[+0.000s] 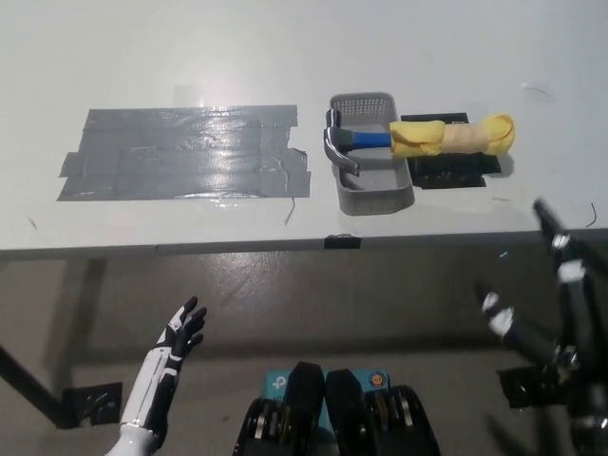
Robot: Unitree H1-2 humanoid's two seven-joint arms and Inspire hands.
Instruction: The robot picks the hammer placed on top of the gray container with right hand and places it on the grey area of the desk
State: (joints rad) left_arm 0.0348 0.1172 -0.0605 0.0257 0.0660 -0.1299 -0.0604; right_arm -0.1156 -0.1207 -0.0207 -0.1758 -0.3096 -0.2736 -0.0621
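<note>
A tan band [464,139] is wrapped tightly around the middle of the hammer's handle, so the yellow cloth [418,139] will stay wrapped and go along with the hammer when I pick it up.
A hammer [380,139] with a silver head, blue neck and a handle wrapped in yellow cloth [452,136] lies across the top of the grey container [372,194]. Its handle sticks out to the right over a black patch. The grey taped area [180,153] covers the desk to the container's left. My black right hand [556,294] is raised open at the desk's front edge on the right, higher than the desk top and well short of the hammer. The white left hand [176,344] rests low at the lower left, fingers apart, holding nothing.
The white desk's front edge [237,249] runs across the middle of the picture, with a small black tab [342,241] on it. A black patch [454,173] lies right of the container. Floor and a table leg foot [90,401] show below.
</note>
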